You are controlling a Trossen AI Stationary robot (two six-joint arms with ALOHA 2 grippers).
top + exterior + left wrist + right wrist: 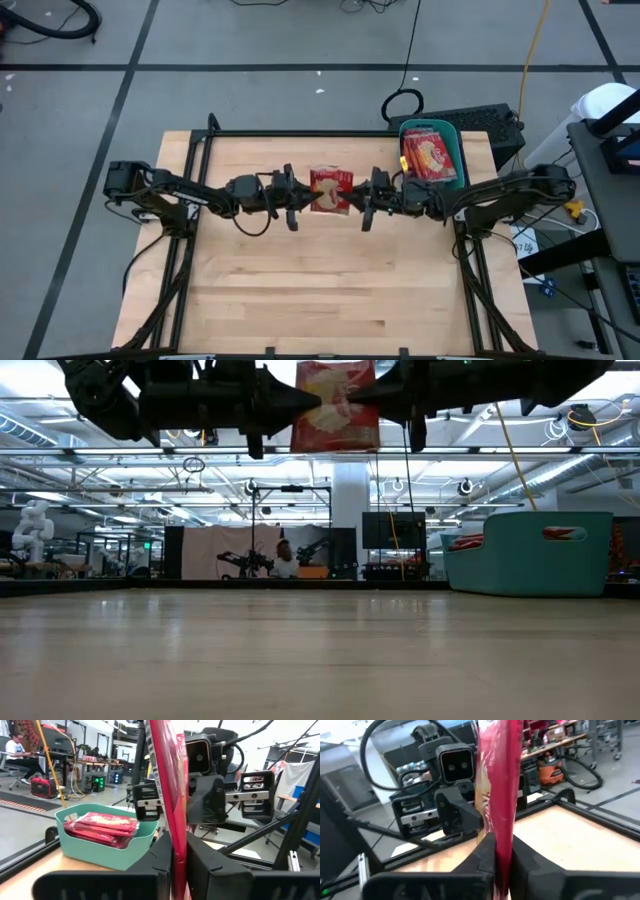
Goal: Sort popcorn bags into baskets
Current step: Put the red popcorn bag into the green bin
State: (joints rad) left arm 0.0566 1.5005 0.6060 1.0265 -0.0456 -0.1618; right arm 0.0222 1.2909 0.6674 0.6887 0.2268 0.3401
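My left gripper should open first, because both grippers are pinching the popcorn bag. Then my right gripper will carry the bag into the teal basket beside its arm.
One red popcorn bag with a yellow-cream picture hangs in the air over the middle of the table, between my two grippers. My left gripper is shut on its left side and my right gripper on its right side. The low view shows the bag high above the tabletop, flat face toward the near edge. The teal basket stands at the far right of the table, with several red popcorn bags stacked in it. My left gripper pinches the bag's left edge between its two fingers, coming in level from the table's left. The bag stands upright, edge-on to the fingers, lifted clear of the table. My right gripper pinches the bag's right edge between its two fingers, level from the table's right. The bag rises upright above the fingers and touches nothing below.
The wooden tabletop lies bare between the arms and the near edge. A black frame rail runs along the far edge. A dark keyboard lies just behind the basket, off the table.
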